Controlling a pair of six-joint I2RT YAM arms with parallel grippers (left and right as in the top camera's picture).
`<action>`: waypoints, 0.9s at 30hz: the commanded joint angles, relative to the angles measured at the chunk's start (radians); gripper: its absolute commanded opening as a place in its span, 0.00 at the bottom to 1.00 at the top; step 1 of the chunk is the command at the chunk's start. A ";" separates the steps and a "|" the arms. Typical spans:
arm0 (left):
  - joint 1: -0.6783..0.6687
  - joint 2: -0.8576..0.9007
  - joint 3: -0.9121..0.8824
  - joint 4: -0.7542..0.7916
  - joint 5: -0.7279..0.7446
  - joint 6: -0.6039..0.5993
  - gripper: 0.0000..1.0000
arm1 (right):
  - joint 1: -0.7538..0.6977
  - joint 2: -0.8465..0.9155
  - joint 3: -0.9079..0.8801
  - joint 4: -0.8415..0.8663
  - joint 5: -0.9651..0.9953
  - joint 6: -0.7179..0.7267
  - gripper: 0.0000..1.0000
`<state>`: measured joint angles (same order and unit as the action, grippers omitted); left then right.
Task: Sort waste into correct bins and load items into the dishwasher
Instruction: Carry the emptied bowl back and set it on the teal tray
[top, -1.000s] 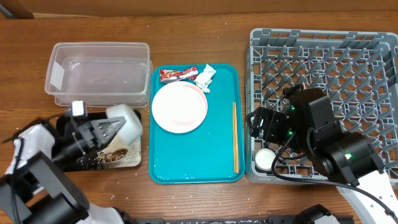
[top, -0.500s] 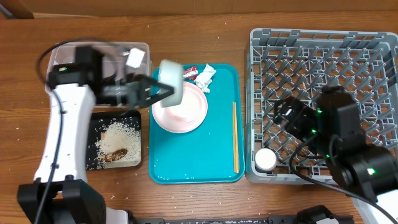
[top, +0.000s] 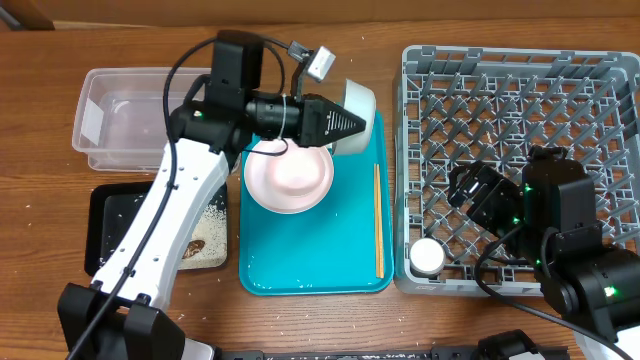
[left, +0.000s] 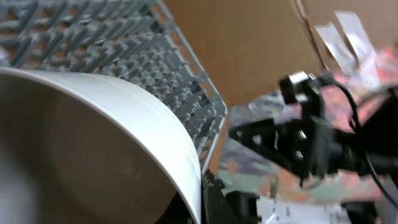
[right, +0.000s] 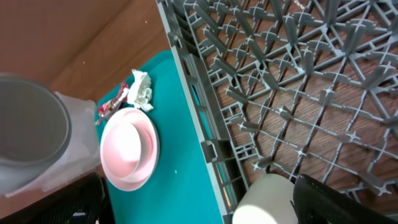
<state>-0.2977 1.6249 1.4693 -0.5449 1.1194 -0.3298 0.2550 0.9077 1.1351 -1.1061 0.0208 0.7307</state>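
Observation:
The front of the teal tray is clear for the pale grey-white bowl. My left gripper should keep taking the bowl there until it rests flat.
My left gripper is shut on the rim of the pale grey-white bowl, held tipped above the far right corner of the teal tray, close to the grey dish rack. The bowl fills the left wrist view, with the rack behind it. The white-pink plate and the chopsticks lie on the teal tray. The white cup stands in the rack's front left corner. My right gripper is open and empty above the rack. The tissue and the red wrapper lie beside the plate.
The teal tray sits between the bins and the rack. The clear tub stands at the far left. The black tray in front of it holds rice and brown scraps. My left arm crosses above both bins.
My left gripper has swung the bowl from over the black tray to the right, up to the rack's edge. My right gripper has drawn back from the cup, which stays in the rack.

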 joint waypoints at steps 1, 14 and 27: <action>-0.010 -0.017 0.019 0.008 -0.084 -0.105 0.04 | -0.006 -0.010 0.019 -0.005 -0.015 -0.059 1.00; -0.055 -0.015 0.019 0.011 -0.225 -0.150 0.04 | -0.006 -0.008 0.018 -0.004 -0.023 -0.077 1.00; -0.217 -0.010 0.018 -0.489 -0.685 -0.142 0.04 | -0.006 -0.008 0.018 -0.006 -0.023 -0.077 1.00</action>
<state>-0.4400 1.6249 1.4731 -0.9779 0.6361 -0.4969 0.2550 0.9077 1.1351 -1.1164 0.0032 0.6613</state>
